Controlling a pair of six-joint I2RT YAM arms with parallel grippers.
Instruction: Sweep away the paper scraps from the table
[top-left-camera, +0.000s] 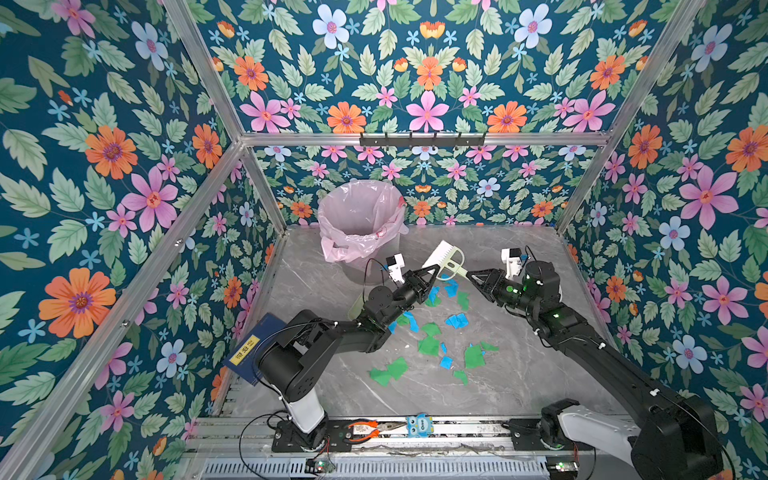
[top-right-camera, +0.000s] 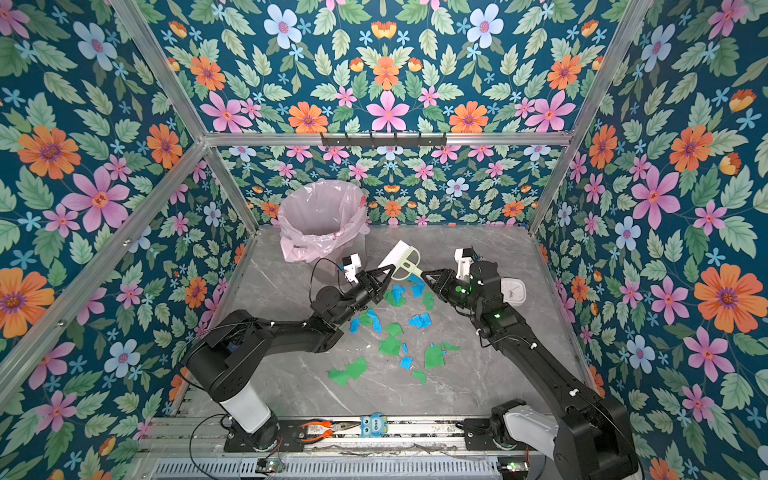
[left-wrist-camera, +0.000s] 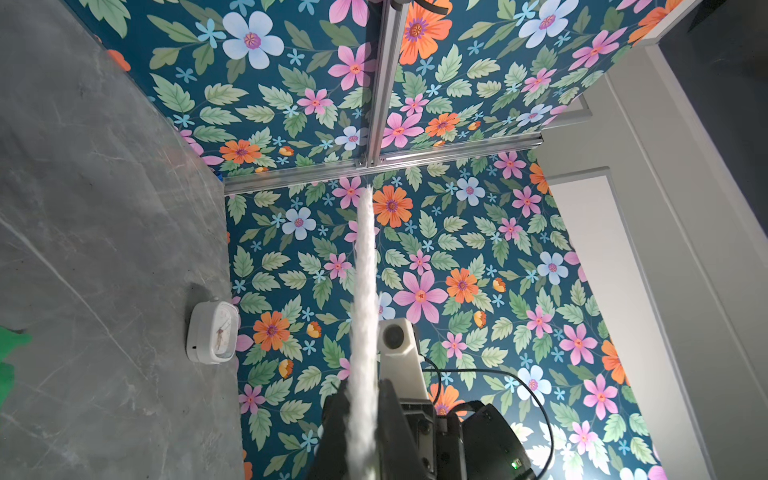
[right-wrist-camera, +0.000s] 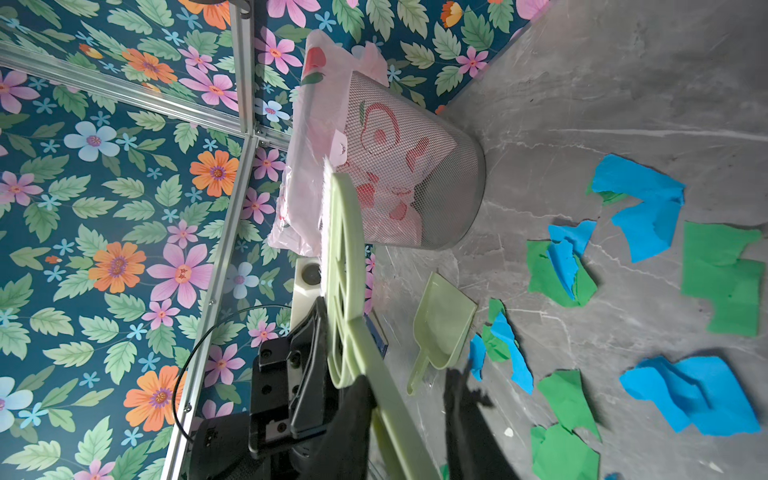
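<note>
I need to close my right gripper on the brush handle before my left gripper takes the dustpan handle (right-wrist-camera: 419, 373), as my left gripper holds the brush by its bristle end (top-left-camera: 443, 252).
Green and blue paper scraps (top-left-camera: 430, 345) (top-right-camera: 390, 345) (right-wrist-camera: 644, 208) lie scattered over the middle of the grey marble table (top-left-camera: 519, 374). A pale green brush (top-left-camera: 446, 259) (top-right-camera: 401, 259) with white bristles hangs above the table near the bin. My left gripper (top-left-camera: 432, 272) (left-wrist-camera: 361, 399) is shut on its bristle end (left-wrist-camera: 365, 291). My right gripper (top-left-camera: 469, 274) (right-wrist-camera: 409, 380) stands open around the brush handle (right-wrist-camera: 390, 415); one finger touches it and the other is apart. The green dustpan (right-wrist-camera: 442, 324) (top-left-camera: 355, 307) lies on the table, partly under the left arm.
A mesh bin with a pink bag (top-left-camera: 361, 220) (right-wrist-camera: 415, 166) stands at the back left. A white clock (top-right-camera: 513, 291) (left-wrist-camera: 214, 332) sits by the right wall. A blue book (top-left-camera: 249, 349) leans at the left edge. Orange pliers (top-left-camera: 365, 428) lie on the front rail.
</note>
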